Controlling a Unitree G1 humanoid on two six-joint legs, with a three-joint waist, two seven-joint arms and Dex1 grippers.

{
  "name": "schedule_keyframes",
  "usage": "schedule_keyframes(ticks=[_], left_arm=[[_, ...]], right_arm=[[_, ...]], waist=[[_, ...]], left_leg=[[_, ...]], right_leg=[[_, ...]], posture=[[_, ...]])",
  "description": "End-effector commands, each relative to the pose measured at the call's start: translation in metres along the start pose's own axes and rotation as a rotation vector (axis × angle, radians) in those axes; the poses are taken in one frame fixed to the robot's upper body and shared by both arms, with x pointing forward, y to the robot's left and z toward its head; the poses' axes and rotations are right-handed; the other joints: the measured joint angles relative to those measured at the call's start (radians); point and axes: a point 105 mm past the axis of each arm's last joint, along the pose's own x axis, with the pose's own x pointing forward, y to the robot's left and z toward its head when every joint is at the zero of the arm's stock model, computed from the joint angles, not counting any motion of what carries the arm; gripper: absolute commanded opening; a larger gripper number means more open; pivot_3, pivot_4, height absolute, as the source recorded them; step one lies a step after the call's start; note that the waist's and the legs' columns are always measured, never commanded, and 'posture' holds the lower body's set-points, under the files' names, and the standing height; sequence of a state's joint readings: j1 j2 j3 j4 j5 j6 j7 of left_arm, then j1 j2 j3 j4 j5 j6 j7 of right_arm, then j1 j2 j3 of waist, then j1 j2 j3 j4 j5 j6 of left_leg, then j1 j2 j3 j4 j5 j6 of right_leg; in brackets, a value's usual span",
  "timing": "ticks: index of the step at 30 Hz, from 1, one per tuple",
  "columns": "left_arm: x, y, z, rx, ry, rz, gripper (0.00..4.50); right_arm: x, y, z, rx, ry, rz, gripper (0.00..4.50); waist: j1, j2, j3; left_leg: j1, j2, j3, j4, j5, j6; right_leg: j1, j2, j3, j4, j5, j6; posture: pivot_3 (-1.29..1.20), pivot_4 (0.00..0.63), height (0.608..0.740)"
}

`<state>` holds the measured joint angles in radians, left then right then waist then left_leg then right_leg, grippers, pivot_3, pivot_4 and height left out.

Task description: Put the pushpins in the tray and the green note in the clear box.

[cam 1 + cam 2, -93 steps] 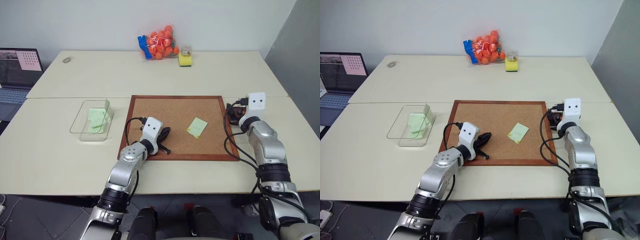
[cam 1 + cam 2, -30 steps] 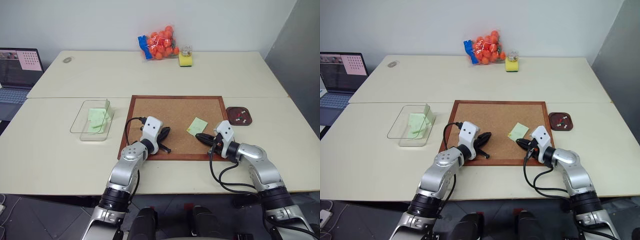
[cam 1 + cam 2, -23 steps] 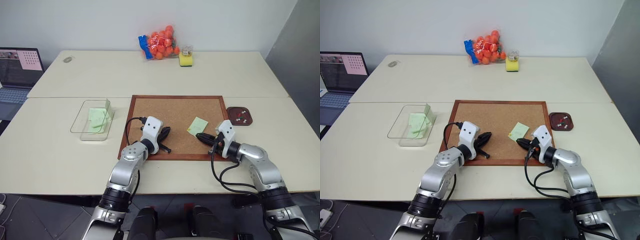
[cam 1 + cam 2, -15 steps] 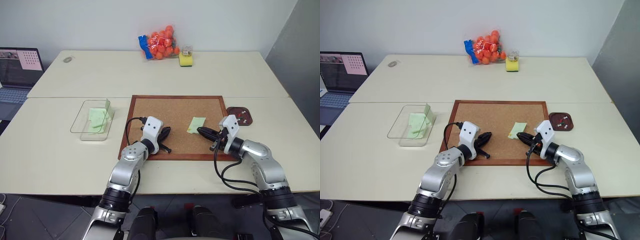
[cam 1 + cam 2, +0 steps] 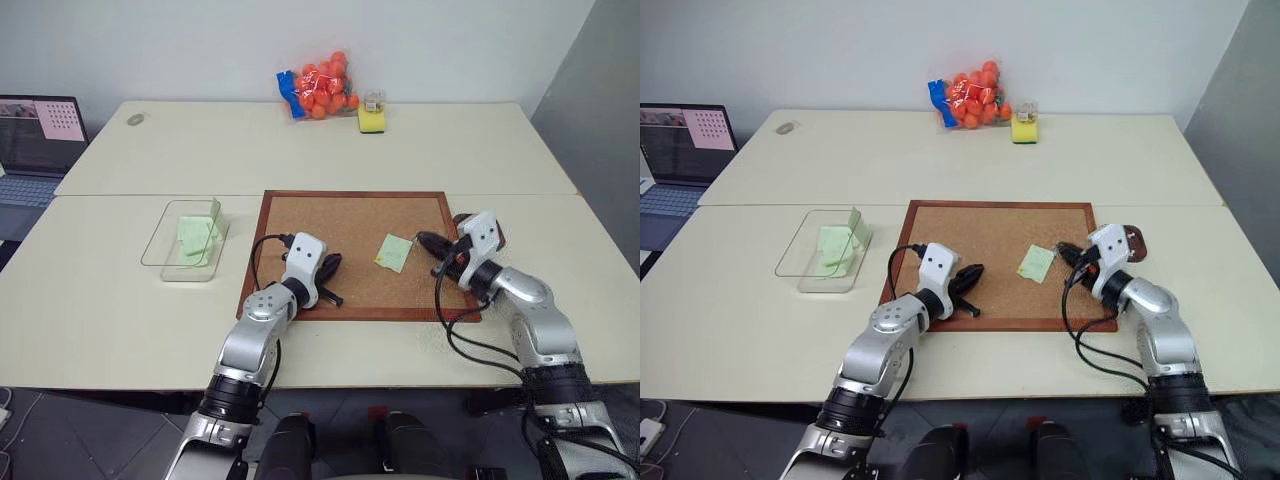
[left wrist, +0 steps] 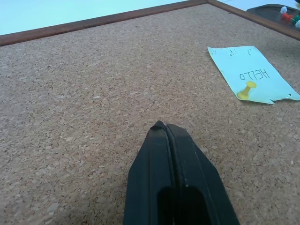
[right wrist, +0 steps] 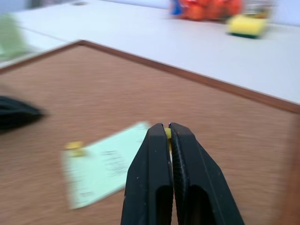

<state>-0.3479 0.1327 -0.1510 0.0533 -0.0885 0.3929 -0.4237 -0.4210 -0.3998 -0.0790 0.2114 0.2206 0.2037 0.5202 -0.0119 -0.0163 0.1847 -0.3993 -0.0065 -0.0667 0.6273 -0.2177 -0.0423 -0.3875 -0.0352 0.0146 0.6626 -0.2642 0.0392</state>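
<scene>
I should keep moving my right gripper, with the held yellow pushpin (image 7: 168, 133) clear of the green note, toward the dark tray (image 5: 1136, 243) until it is over it, and then let go.
The green note (image 5: 394, 253) lies on the corkboard (image 5: 330, 225), pinned by a yellow pushpin (image 6: 247, 89). My right gripper (image 5: 421, 239) hovers just right of the note, shut on another small yellow pushpin (image 7: 167, 133) at its tips. The dark tray (image 6: 265, 10) sits off the board's right edge, mostly hidden behind my right wrist; red, white and green pushpins (image 6: 287, 14) lie in it. At the board's front left, my left gripper (image 6: 165, 126) rests shut and holds nothing. The clear box (image 5: 160, 250) stands left of the board.
A paler mint-green note (image 5: 195, 238) lies inside the clear box. At the table's far side are a bag of orange balls (image 5: 322, 85) and a yellow sponge (image 5: 371, 121). A laptop (image 5: 35, 140) sits at the far left.
My right gripper, still shut, rose from the board's front right part and moved right, toward the tray. The green note shifted slightly. The left arm stayed still.
</scene>
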Motion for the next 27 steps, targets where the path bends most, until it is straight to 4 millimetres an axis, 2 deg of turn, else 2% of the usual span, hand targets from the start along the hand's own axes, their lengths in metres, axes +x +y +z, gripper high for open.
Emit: schedule_keyframes(ticks=[1,4,11,27], left_arm=[[0.003,-0.007,-0.005,-0.010,0.021,-0.021,0.00],[0.003,-0.007,-0.006,-0.010,0.021,-0.021,0.00],[0.003,-0.006,-0.005,-0.011,0.019,-0.017,0.00],[0.002,-0.005,-0.004,-0.009,0.018,-0.014,0.00]], right_arm=[[-0.002,-0.051,0.009,-0.037,-0.007,-0.269,0.06],[-0.001,-0.068,0.007,-0.024,0.018,-0.349,0.06],[0.001,-0.077,0.000,-0.038,0.053,-0.385,0.06],[-0.003,-0.087,-0.006,-0.036,0.062,-0.436,3.28]], waist=[[0.003,0.000,0.000],[0.003,0.000,0.000],[0.003,0.000,0.000],[0.003,0.000,0.000]], left_leg=[[0.000,0.000,0.000,0.000,0.000,0.000],[0.000,0.000,0.001,0.000,0.000,0.000],[0.000,0.000,0.001,0.000,0.000,0.000],[0.000,0.000,0.002,0.000,0.000,0.000]], right_leg=[[0.000,0.000,0.000,0.000,0.000,0.000],[0.000,0.000,0.001,0.000,0.001,-0.002],[0.000,0.000,0.001,0.000,0.001,-0.002],[0.000,0.000,0.001,0.000,0.001,-0.002]], posture=[[0.00,0.150,0.740],[0.00,0.150,0.740],[0.00,0.150,0.740],[0.00,0.150,0.740]])
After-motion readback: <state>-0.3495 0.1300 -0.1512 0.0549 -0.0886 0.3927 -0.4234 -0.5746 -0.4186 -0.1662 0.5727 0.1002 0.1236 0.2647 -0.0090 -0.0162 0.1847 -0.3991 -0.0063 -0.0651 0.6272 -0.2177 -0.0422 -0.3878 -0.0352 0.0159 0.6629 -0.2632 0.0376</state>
